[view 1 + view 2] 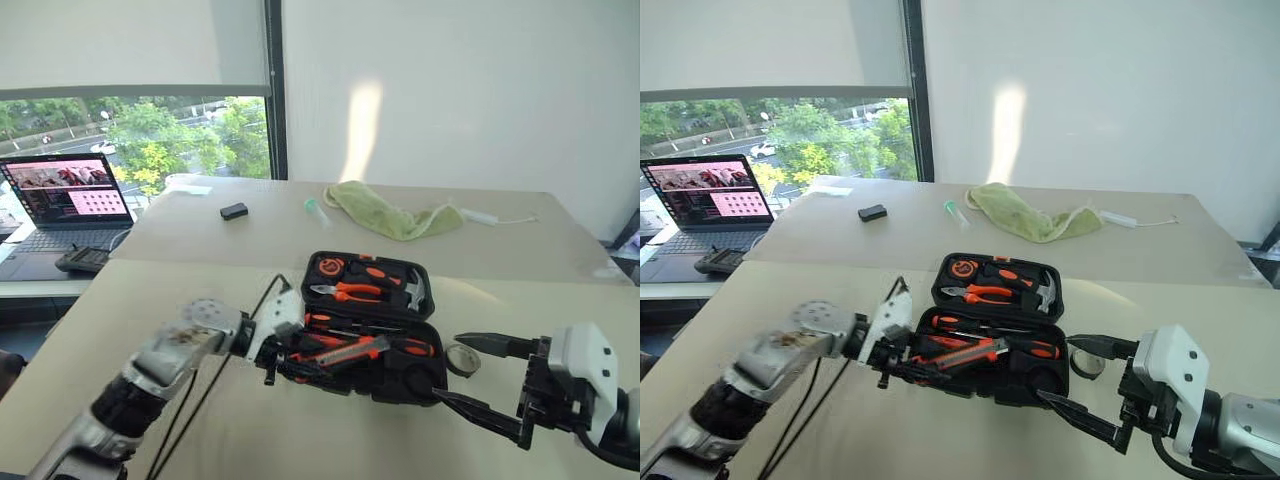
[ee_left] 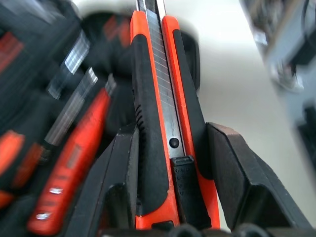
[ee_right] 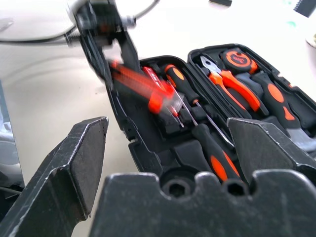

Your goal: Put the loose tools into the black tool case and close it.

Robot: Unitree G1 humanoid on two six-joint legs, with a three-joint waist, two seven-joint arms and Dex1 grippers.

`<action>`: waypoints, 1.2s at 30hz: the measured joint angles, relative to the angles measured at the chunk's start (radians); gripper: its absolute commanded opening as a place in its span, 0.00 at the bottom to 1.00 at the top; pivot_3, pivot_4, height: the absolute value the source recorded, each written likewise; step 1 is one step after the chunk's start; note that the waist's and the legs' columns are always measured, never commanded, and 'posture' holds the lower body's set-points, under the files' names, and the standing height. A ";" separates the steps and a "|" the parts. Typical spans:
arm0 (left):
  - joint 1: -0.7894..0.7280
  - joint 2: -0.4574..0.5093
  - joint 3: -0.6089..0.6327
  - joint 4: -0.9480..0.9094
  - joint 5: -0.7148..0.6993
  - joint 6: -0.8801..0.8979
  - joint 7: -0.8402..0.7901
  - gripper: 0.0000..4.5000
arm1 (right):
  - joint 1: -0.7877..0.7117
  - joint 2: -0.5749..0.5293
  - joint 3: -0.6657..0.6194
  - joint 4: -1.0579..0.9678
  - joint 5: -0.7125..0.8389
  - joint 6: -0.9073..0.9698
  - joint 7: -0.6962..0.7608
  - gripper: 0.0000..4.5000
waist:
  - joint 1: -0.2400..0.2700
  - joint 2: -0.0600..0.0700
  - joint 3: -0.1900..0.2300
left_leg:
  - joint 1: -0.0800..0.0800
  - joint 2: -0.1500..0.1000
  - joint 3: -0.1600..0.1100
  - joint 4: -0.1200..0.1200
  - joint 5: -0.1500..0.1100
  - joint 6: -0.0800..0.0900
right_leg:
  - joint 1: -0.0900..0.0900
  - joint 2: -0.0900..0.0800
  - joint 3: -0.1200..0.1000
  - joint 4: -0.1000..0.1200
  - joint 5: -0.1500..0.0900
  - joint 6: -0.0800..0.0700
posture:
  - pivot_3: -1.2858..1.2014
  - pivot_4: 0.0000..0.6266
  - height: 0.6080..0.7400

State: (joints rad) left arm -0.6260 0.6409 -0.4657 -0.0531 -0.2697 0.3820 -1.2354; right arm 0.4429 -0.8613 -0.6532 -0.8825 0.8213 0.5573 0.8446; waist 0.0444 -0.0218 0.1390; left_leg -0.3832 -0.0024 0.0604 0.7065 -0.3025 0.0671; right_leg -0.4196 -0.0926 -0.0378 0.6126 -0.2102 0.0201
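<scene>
My left gripper should set the knife down along its slot (image 1: 348, 375), open, and then push it down with closed fingers, because the utility knife (image 1: 352, 352) lies at a slant over the case's near half.
The black tool case (image 1: 405, 385) lies open at the middle of the beige table, its lid half holding pliers (image 1: 345, 292) and a hammer (image 1: 415, 290). My left gripper (image 1: 288, 358) is shut on the orange-and-black utility knife (image 2: 165, 123), which slants over the case's near half (image 1: 352, 351). Two orange-and-black screwdrivers (image 3: 217, 158) (image 3: 180, 81) rest in that half's slots. A small tape roll (image 1: 461, 358) sits on the table just right of the case. My right gripper (image 1: 455, 370) hangs open beside the roll, pointing at the case, with nothing between its fingers (image 3: 74, 158).
A green cloth (image 1: 395, 215), a small black box (image 1: 234, 211) and a small green vial (image 1: 316, 208) lie on the far table. A laptop (image 1: 65, 195) stands on a desk at the far left by the window.
</scene>
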 measured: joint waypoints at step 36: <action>0.135 -0.148 0.148 0.118 0.018 -0.046 0.042 0.02 | 0.106 0.055 -0.016 -0.085 -0.014 0.007 -0.086 1.00 | -0.007 0.000 0.000 | -0.003 0.001 0.000 0.008 -0.001 0.005 | -0.001 -0.002 0.001 0.001 0.004 0.007 | 0.52 0.24 1.00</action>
State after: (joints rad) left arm -0.4905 0.4931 -0.3182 0.0650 -0.2515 0.3356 -1.1938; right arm 0.5486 -0.8065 -0.6688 -0.9675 0.8073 0.5639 0.7582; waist 0.0371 -0.0216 0.1387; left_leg -0.3862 -0.0014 0.0602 0.7149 -0.3038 0.0724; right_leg -0.4202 -0.0949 -0.0367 0.6132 -0.2059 0.0267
